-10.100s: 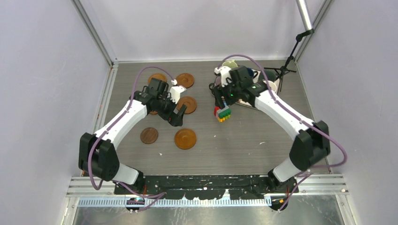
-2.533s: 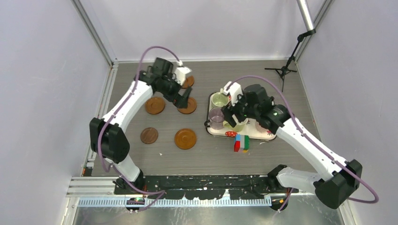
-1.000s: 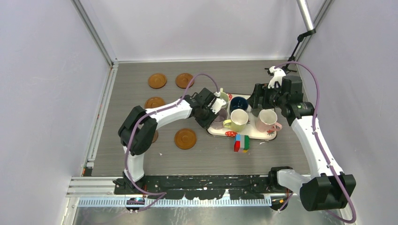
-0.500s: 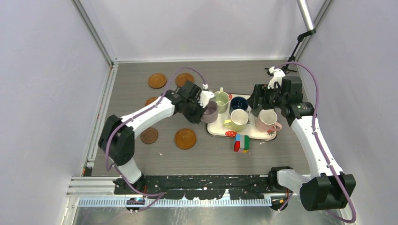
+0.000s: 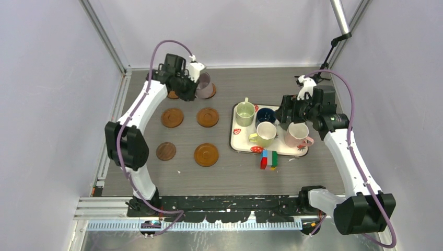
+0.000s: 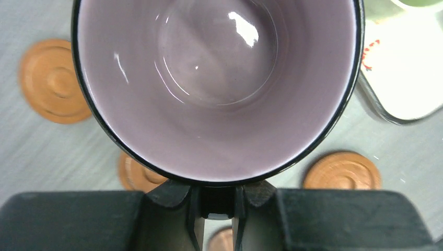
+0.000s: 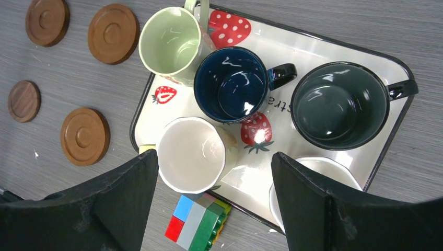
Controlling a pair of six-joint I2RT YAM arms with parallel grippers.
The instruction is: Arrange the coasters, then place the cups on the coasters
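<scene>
I should keep lowering the mauve cup (image 5: 205, 86) with my left gripper, as the cup hangs upright over the back coaster nearer the tray (image 5: 212, 93), until the cup's base sits there, and then let go.
My left gripper (image 5: 194, 87) is shut on the handle of the mauve cup (image 5: 205, 85), held in the air by the back right coaster (image 5: 212, 93). In the left wrist view the mauve cup (image 6: 219, 89) fills the frame, the left gripper (image 6: 218, 191) pinching its handle. Further coasters (image 5: 172, 117) (image 5: 208, 117) (image 5: 166, 151) (image 5: 206, 155) lie in two columns. My right gripper (image 5: 292, 112) hangs open over the tray (image 5: 282, 148). On it stand the light green (image 7: 172, 44), dark blue (image 7: 232, 83), grey (image 7: 339, 104), pale yellow (image 7: 193, 154) and pink (image 5: 298, 135) cups.
A multicoloured block toy (image 5: 269, 159) lies just in front of the tray's near edge. A black stand (image 5: 319, 73) sits in the back right corner. The left arm partly covers the back left coaster (image 5: 172, 95).
My left arm lifted the mauve cup off the tray and carried it left and back, to the rear coasters. The right arm stayed over the tray, open.
</scene>
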